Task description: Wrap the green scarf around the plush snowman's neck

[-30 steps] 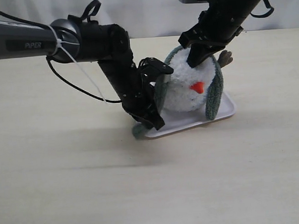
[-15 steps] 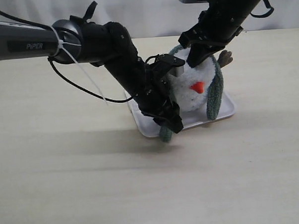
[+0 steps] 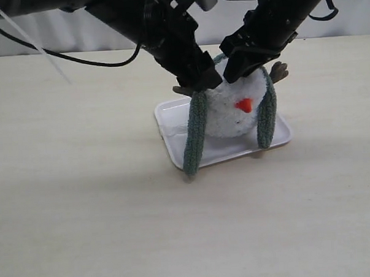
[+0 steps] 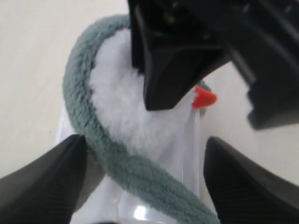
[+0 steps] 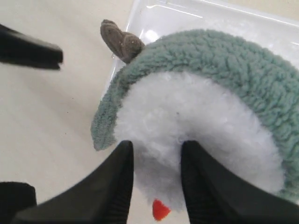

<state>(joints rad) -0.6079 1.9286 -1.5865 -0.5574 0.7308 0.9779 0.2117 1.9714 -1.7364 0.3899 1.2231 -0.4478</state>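
Observation:
My right gripper is pinching the snowman's head next to the scarf end it must take (image 3: 267, 127), so my left gripper needs to hold the head (image 3: 232, 101) and let my right gripper go free.
The plush snowman (image 3: 230, 115) lies on a white tray (image 3: 167, 115) with its orange nose (image 3: 244, 105) facing the camera. The green scarf (image 3: 195, 132) loops behind its head. One end hangs down past the tray's front edge and the other end (image 3: 267, 113) hangs on the right. My right gripper (image 3: 234, 69) is shut on the white plush of the head (image 5: 187, 112), with fur pinched between its fingers (image 5: 156, 147). My left gripper (image 3: 201, 82) hovers by the scarf's left strand. Its jaws stand wide apart (image 4: 144, 144) and the scarf (image 4: 135, 172) runs between them untouched.
A brown twig arm (image 5: 119, 42) sticks out from under the scarf (image 5: 219, 60), and another shows at the right (image 3: 279, 72). The tray's rim (image 5: 187, 18) lies behind the toy. Pale tabletop (image 3: 84, 210) surrounds the tray.
My left arm has risen from low at the tray's front edge to beside the snowman's head. The scarf's left end now hangs straight down. The right gripper stayed put.

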